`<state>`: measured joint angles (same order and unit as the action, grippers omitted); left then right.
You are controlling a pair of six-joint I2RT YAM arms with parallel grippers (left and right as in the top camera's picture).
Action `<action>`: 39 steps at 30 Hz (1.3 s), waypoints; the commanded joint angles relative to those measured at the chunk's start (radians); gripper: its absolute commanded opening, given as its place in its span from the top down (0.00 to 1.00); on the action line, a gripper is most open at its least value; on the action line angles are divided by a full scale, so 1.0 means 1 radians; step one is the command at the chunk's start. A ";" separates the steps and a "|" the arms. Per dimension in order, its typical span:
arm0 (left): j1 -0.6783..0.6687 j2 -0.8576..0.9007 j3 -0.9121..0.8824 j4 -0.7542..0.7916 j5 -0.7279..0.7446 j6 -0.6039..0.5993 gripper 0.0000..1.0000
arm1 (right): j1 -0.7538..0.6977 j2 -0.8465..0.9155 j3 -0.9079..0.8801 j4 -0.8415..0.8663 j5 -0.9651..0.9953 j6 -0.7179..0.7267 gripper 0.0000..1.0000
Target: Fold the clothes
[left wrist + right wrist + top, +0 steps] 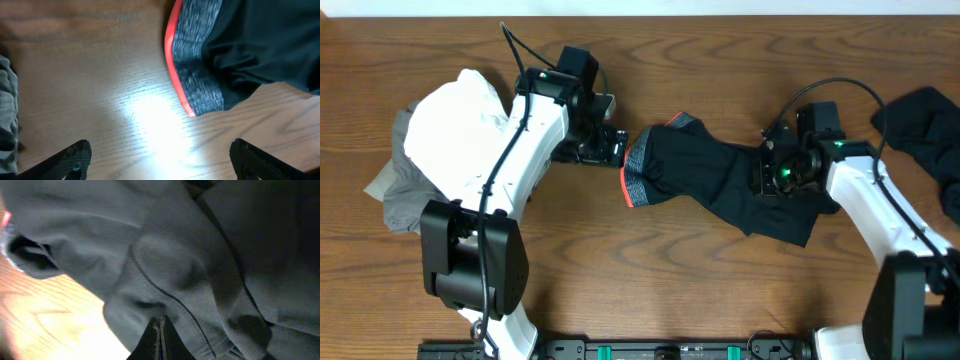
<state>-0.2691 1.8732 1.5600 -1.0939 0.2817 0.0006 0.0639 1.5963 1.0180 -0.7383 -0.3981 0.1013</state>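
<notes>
The trousers' legs (pixel 788 222) are bunched up under my right gripper. It should grip the cloth there and pull the legs straight toward the other dark garment (pixel 926 135) before folding.
The clothes here are black trousers (pixel 720 180) lying crumpled across the middle of the table, their grey waistband (pixel 635 172) with its red edge at the left end. My left gripper (pixel 611 146) hovers just left of that waistband, open, with bare wood between its fingers (pixel 70 159). The left wrist view shows the waistband (pixel 197 75) ahead and to the right of the left gripper (pixel 162 165). My right gripper (pixel 767 172) is down on the trousers' right part. In its wrist view the right gripper (pixel 161 330) is shut, with the dark cloth (pixel 175 255) bunched at its tips.
A white cloth (pixel 455 125) lies over a grey garment (pixel 395 195) at the far left, under my left arm. The grey garment's edge (pixel 6 115) shows at the left of the left wrist view. Another dark garment (pixel 930 125) lies at the right edge.
</notes>
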 commanded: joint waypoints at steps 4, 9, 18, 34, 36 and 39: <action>0.002 0.003 -0.010 0.000 -0.009 0.006 0.10 | -0.037 -0.106 0.040 -0.030 0.078 0.003 0.34; 0.002 0.003 -0.010 -0.001 -0.009 0.006 0.09 | -0.037 -0.043 0.013 -0.046 0.195 0.010 0.22; 0.002 0.003 -0.010 0.000 -0.009 0.006 0.07 | -0.035 0.142 0.007 -0.008 0.115 0.024 0.46; 0.002 0.003 -0.010 0.003 -0.009 0.007 0.06 | -0.069 -0.207 0.288 -0.217 0.203 0.010 0.99; 0.002 0.003 -0.010 0.003 -0.009 0.006 0.06 | -0.118 -0.281 0.376 -0.266 0.340 0.030 0.99; 0.002 0.003 -0.010 0.003 -0.009 0.006 0.06 | -0.224 -0.373 0.482 -0.317 0.559 0.063 0.99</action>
<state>-0.2691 1.8732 1.5551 -1.0916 0.2817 0.0006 -0.0818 1.2968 1.4326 -1.0218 -0.0914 0.1390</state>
